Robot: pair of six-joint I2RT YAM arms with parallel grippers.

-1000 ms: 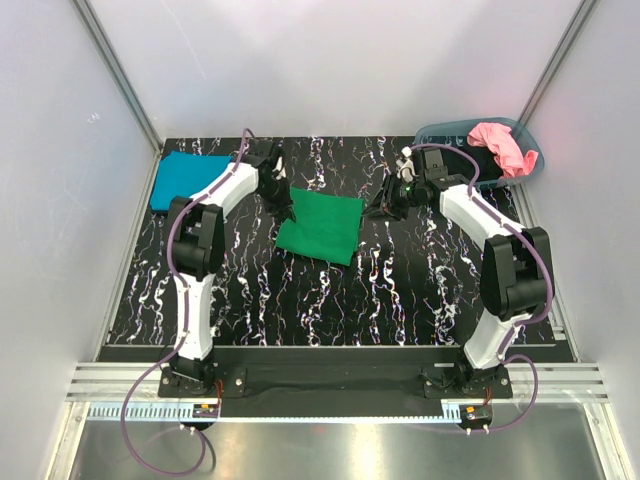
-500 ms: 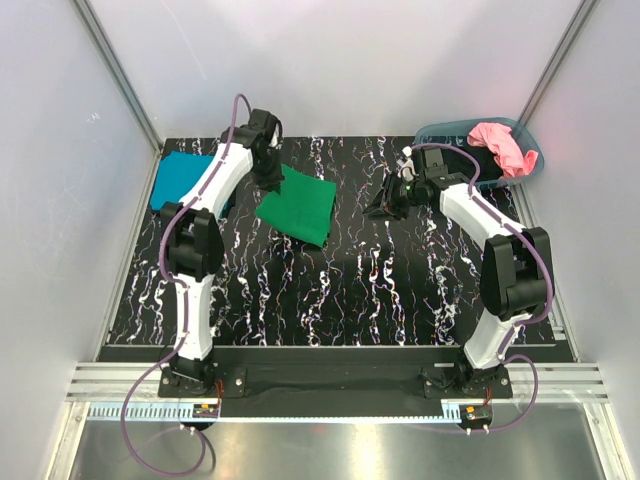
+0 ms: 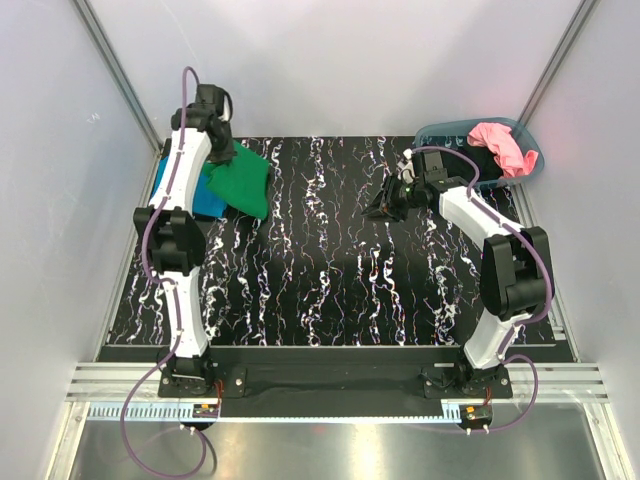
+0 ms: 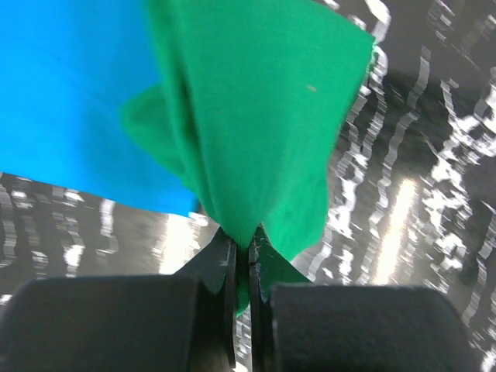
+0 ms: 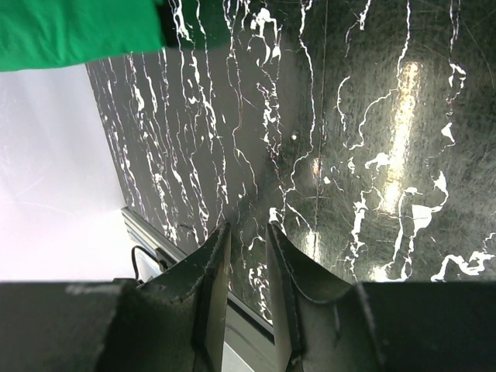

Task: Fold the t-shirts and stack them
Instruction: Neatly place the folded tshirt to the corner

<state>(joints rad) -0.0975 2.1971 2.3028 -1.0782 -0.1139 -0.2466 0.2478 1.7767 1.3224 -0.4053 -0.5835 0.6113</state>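
The green t-shirt's trailing part (image 3: 251, 192) is past the blue t-shirt, so my left gripper should go on pulling the green t-shirt's pinched end until it reaches the blue t-shirt's wall-side edge (image 3: 158, 178).
My left gripper (image 3: 222, 152) is shut on the folded bright green t-shirt (image 3: 240, 180) and holds it over the right part of the folded teal blue t-shirt (image 3: 185, 190) at the far left of the table. In the left wrist view the green cloth (image 4: 256, 124) is pinched between my fingertips (image 4: 242, 252), with the teal shirt (image 4: 70, 93) beneath it. My right gripper (image 3: 381, 208) hangs empty above the bare table right of centre, jaws a little apart (image 5: 246, 232). A pink t-shirt (image 3: 500, 145) lies on a black one (image 3: 488, 160) in the basket.
The grey-blue oval basket (image 3: 440, 133) stands at the far right corner. The table top (image 3: 330, 270) is black with white veins. White walls and metal posts close in the left, back and right sides.
My left arm has carried the green t-shirt from the table's middle to the far left, over the teal shirt. The right arm has not moved.
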